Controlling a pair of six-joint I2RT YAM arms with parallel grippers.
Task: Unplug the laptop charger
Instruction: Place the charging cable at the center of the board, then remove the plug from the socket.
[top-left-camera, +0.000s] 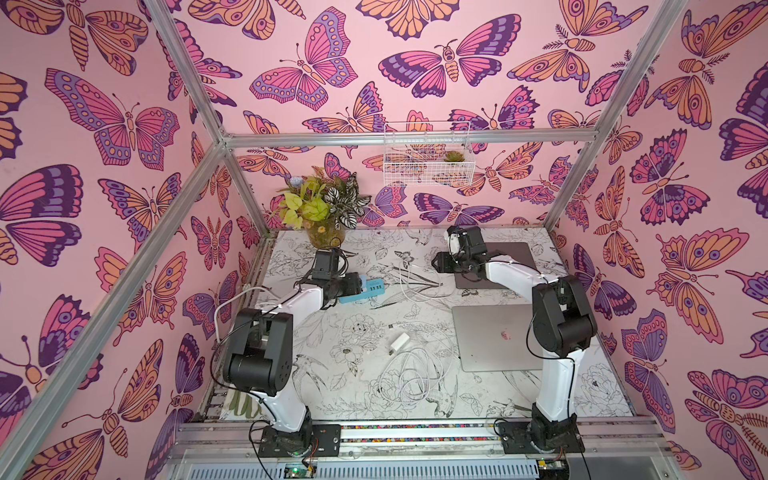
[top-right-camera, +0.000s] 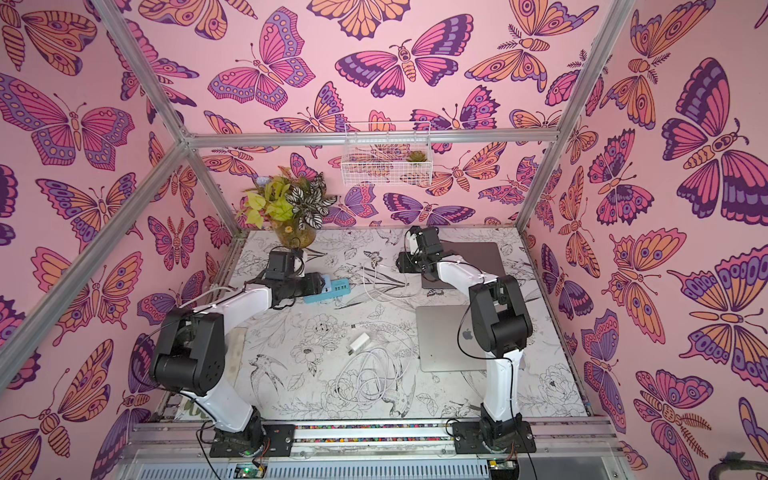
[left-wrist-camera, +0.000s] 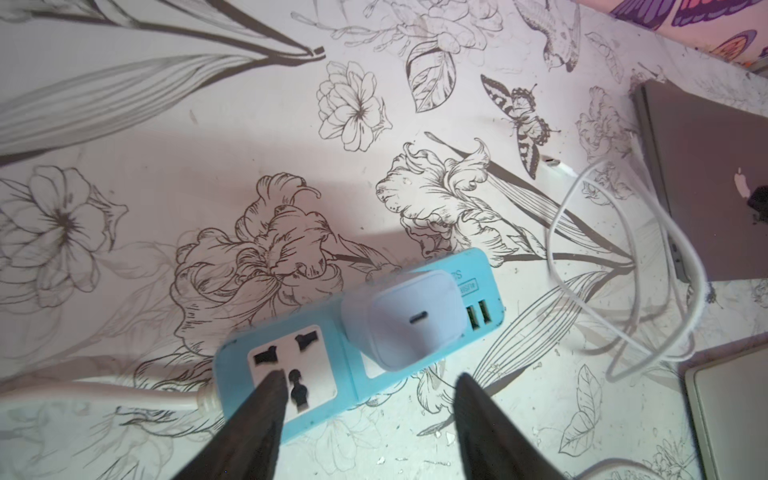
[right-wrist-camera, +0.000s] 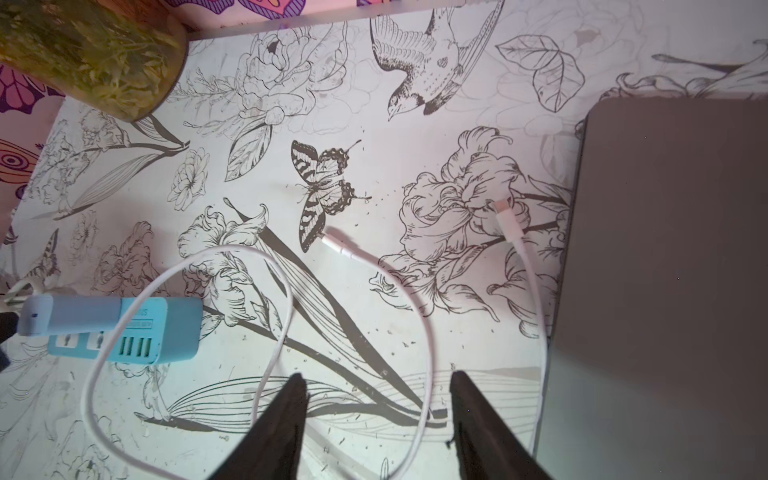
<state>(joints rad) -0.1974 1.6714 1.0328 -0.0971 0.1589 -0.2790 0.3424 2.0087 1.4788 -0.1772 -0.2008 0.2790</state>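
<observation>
The free socket (left-wrist-camera: 293, 368) is next to my left gripper's fingers, which hang off the charger brick. Next, I move over the brick (left-wrist-camera: 406, 318), hold its sides and pull it out.
A white charger brick (left-wrist-camera: 409, 320) sits plugged into the blue power strip (left-wrist-camera: 291, 365), its cable port empty. My left gripper (left-wrist-camera: 370, 378) hangs open just above the strip, one finger (left-wrist-camera: 266, 407) over the free socket and the other beside the strip's edge; nothing is between them. A white charging cable (right-wrist-camera: 274, 345) lies looped on the table with both connectors free, one (right-wrist-camera: 503, 205) beside the dark laptop (right-wrist-camera: 673, 249). The right gripper (right-wrist-camera: 376, 376) is open above that loop, holding nothing. In both top views the strip (top-left-camera: 372, 286) (top-right-camera: 334, 286) lies left of centre.
A silver laptop (top-left-camera: 494, 336) lies near the right arm, with the dark laptop (top-left-camera: 513, 255) behind it. A second white adapter (top-left-camera: 400, 341) and its coiled cable (top-left-camera: 411, 378) lie mid-table. A plant vase (top-left-camera: 326, 235) stands at the back left; a wire basket (top-left-camera: 428, 153) hangs on the back wall.
</observation>
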